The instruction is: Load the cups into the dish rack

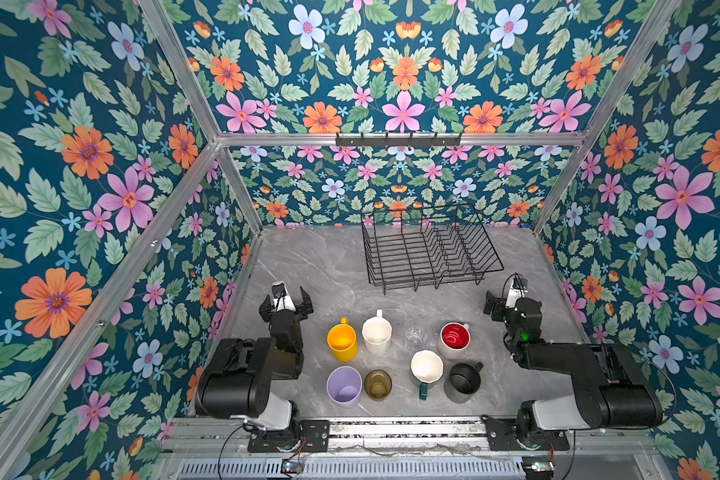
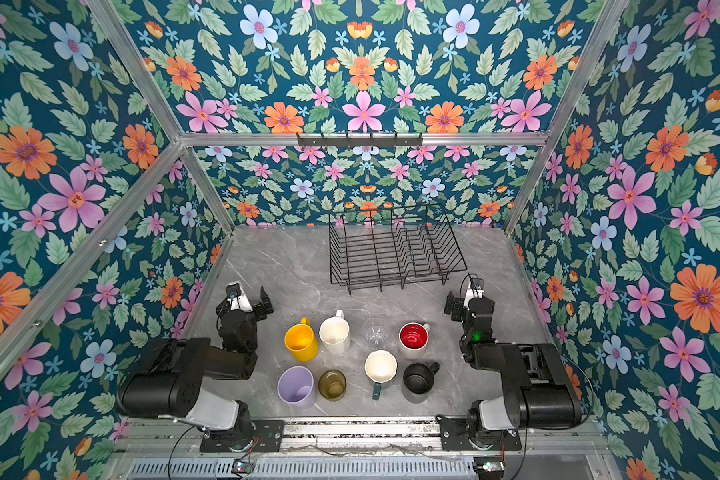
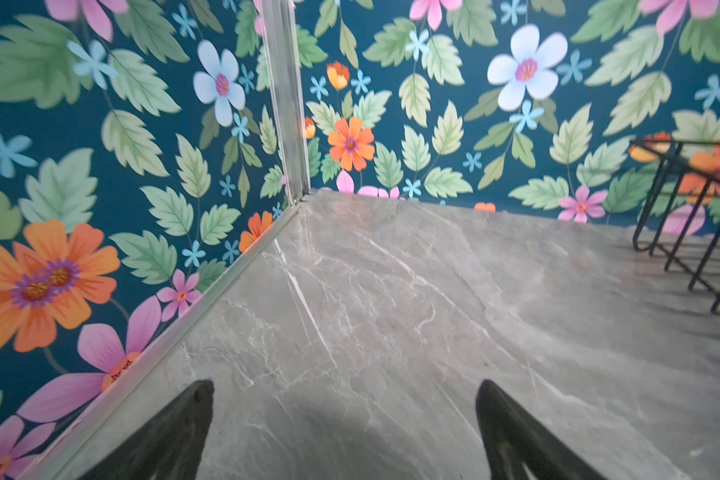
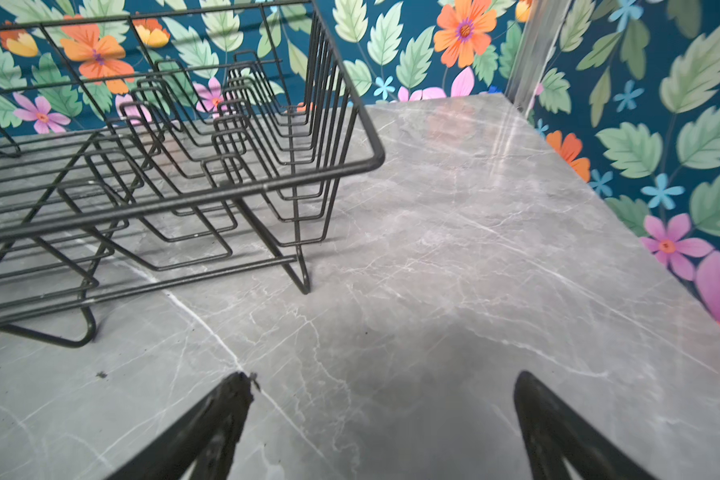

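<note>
The dish rack sits crooked [image 1: 428,249] close to the back wall. Next, my right gripper straightens the rack and brings it nearer by its side rim [image 1: 492,240] before loading the cups.
Several cups stand upright in two rows near the table's front, seen in both top views. The far row holds a yellow mug [image 1: 341,341], a tall white mug [image 1: 376,334], a clear glass [image 1: 415,332] and a red-inside pale mug [image 1: 454,337]. The near row holds a lilac tumbler [image 1: 344,386], an olive-amber glass [image 1: 378,384], a green mug with a white inside [image 1: 427,368] and a black mug [image 1: 464,380]. The black wire dish rack [image 1: 429,249] [image 4: 267,188] sits empty at the back. My left gripper [image 1: 287,296] [image 3: 344,390] hangs open left of the cups. My right gripper [image 1: 508,297] [image 4: 383,382] hangs open to their right, near the rack's front right corner.
The grey marble table [image 1: 308,266] is boxed in by floral walls with aluminium posts [image 1: 242,187] at the corners. A black hook rail [image 1: 398,140] hangs on the back wall above the rack. In the left wrist view only the rack's edge [image 3: 682,143] shows.
</note>
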